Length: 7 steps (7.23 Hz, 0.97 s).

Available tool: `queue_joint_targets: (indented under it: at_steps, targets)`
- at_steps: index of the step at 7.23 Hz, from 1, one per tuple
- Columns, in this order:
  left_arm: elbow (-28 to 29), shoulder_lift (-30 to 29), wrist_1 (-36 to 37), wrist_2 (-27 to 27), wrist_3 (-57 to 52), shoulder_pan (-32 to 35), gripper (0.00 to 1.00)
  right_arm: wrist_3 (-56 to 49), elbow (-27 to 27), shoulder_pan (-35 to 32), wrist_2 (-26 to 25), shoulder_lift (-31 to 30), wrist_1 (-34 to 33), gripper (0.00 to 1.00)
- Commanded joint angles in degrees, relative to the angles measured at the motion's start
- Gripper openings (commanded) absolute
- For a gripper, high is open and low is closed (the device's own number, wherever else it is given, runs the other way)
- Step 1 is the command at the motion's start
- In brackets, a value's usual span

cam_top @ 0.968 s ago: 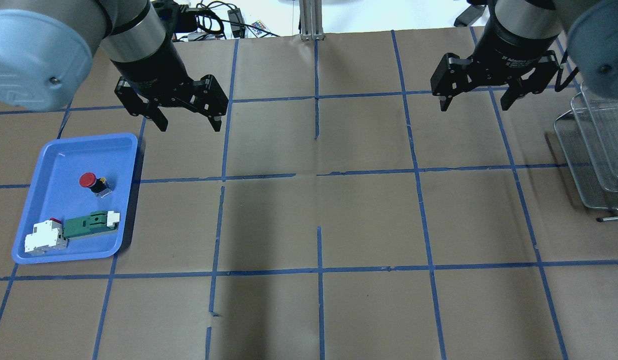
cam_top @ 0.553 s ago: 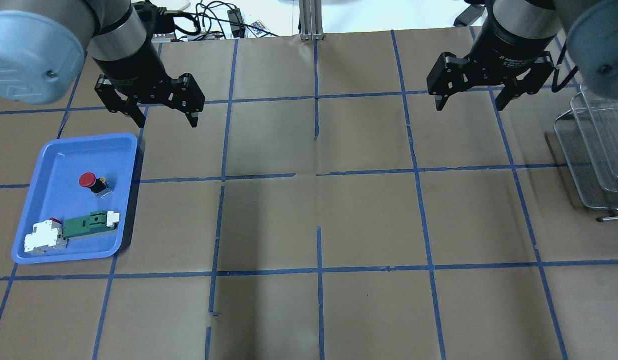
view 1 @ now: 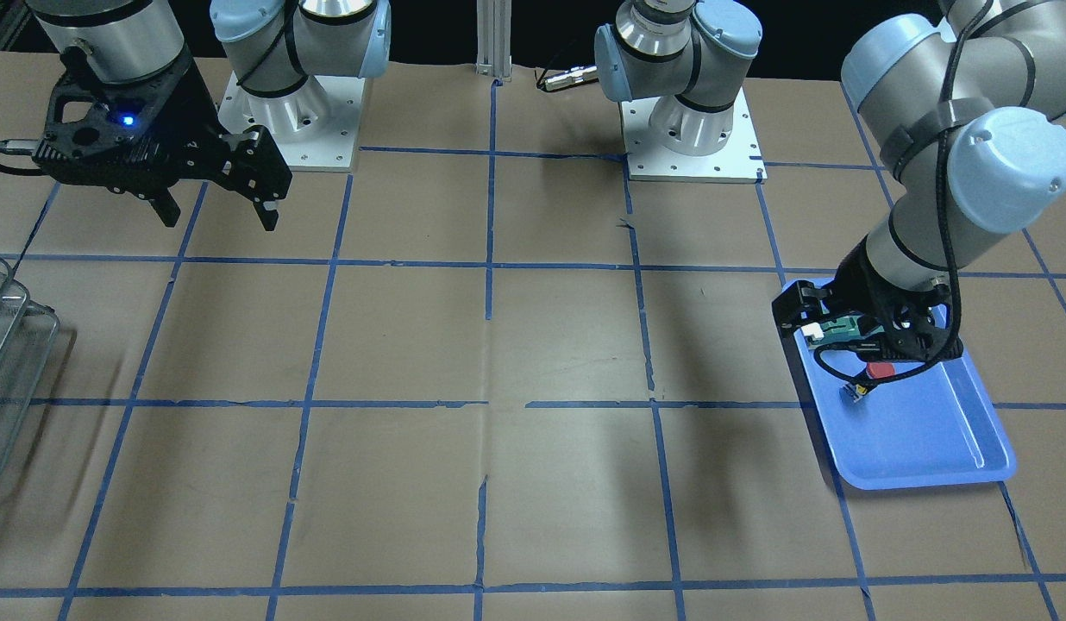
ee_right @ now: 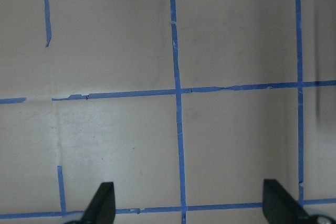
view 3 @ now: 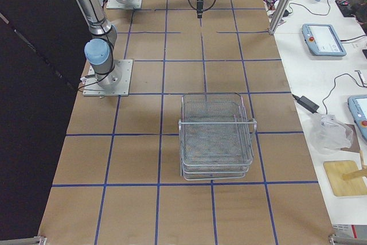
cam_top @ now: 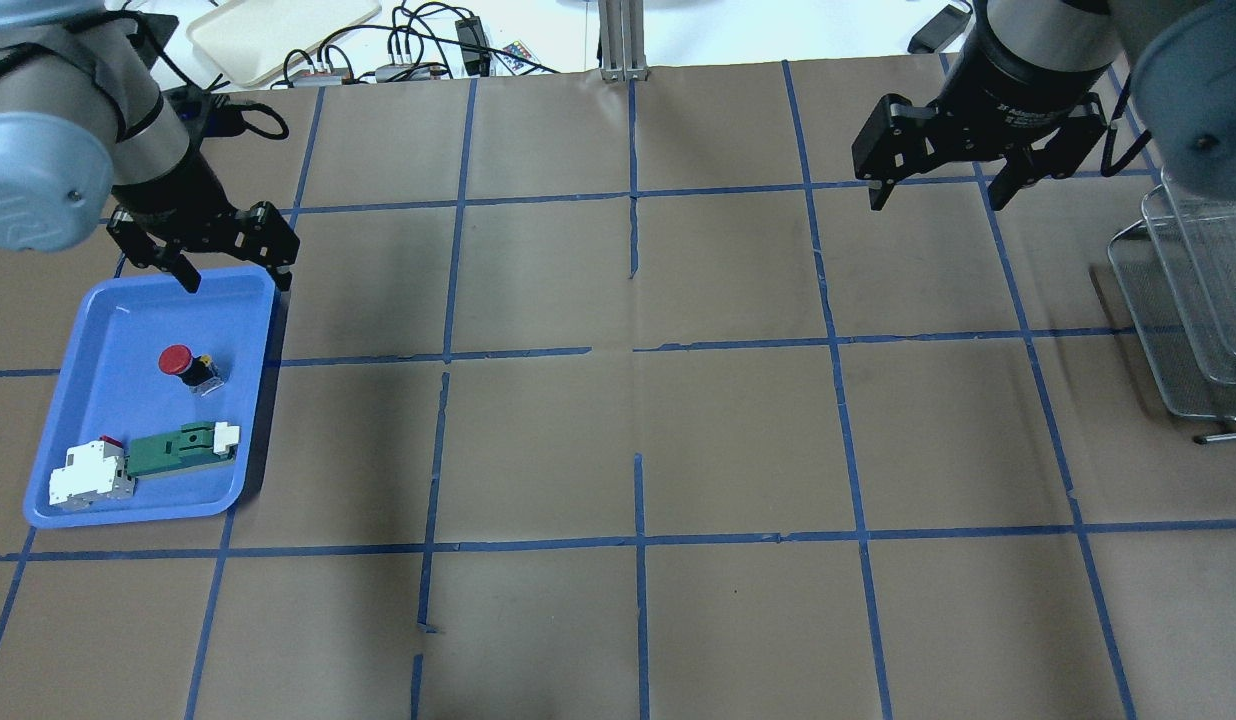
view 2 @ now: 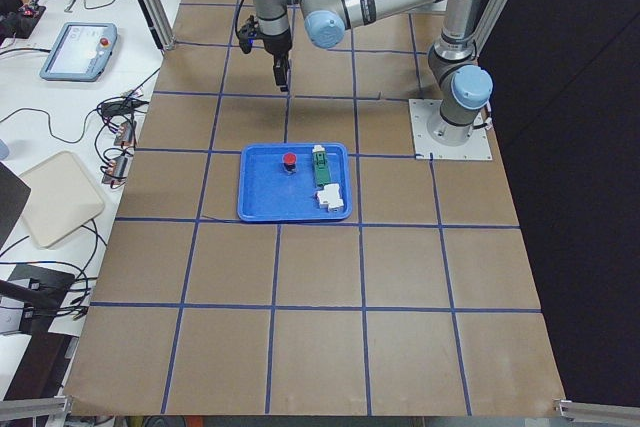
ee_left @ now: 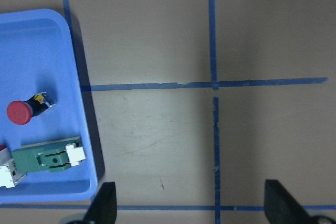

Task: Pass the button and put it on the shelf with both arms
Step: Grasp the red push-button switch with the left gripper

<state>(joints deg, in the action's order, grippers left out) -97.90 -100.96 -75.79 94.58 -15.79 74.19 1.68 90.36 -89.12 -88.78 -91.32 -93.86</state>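
Observation:
The yellow-marked tail (ee_left: 44,99) reaches past the button's black body (ee_left: 35,106). The tail will stick out beyond my left gripper when I carry the button.
The button (cam_top: 183,365), with a red cap and black body, stands upright in the blue tray (cam_top: 108,320); it also shows in the left wrist view (ee_left: 23,110) and the front view (view 1: 881,369). My left gripper (cam_top: 236,280) is open and empty, hanging above the tray's far edge, short of the button. My right gripper (cam_top: 936,200) is open and empty above the table at the far right, a little left of the wire shelf (cam_top: 1193,300). The shelf is empty in the right side view (view 3: 217,136).
A green-and-white flat component (cam_top: 178,448) and a white block with red parts (cam_top: 90,475) lie at the tray's near end. Cables and a beige tray (cam_top: 278,30) sit beyond the table's far edge. Blue tape lines grid the brown table.
My left gripper has moved left and lower, from right of the tray to above its far edge. My right gripper has shifted only slightly. The button has not moved.

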Motion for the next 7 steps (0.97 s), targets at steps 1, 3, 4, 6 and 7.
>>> queue_joint_targets:
  at_steps: [1, 3, 4, 6, 7]
  targets:
    - [-7.88, -2.73, 12.80, -0.27, -14.02, -9.37, 1.00, 0.08, 0.08, 0.00, 0.28, -0.17, -0.09, 1.00]
    - [-10.90, -5.28, 18.55, -0.27, -19.62, -13.00, 1.00, -0.01, 0.34, 0.00, 0.45, -0.17, -0.01, 1.00]
    - [-10.82, -6.51, 19.45, -0.36, -21.98, -13.28, 1.00, -0.01, 0.43, 0.00, 0.37, -0.26, 0.17, 1.00]
    - [-10.91, -8.19, 20.50, -1.93, -22.18, -13.28, 0.80, -0.01, 0.61, -0.09, 0.45, -0.35, 0.08, 1.00]
    - [-10.65, -8.46, 20.68, -1.94, -22.18, -13.28, 0.80, -0.01, 0.61, -0.09, 0.45, -0.26, -0.01, 1.00]
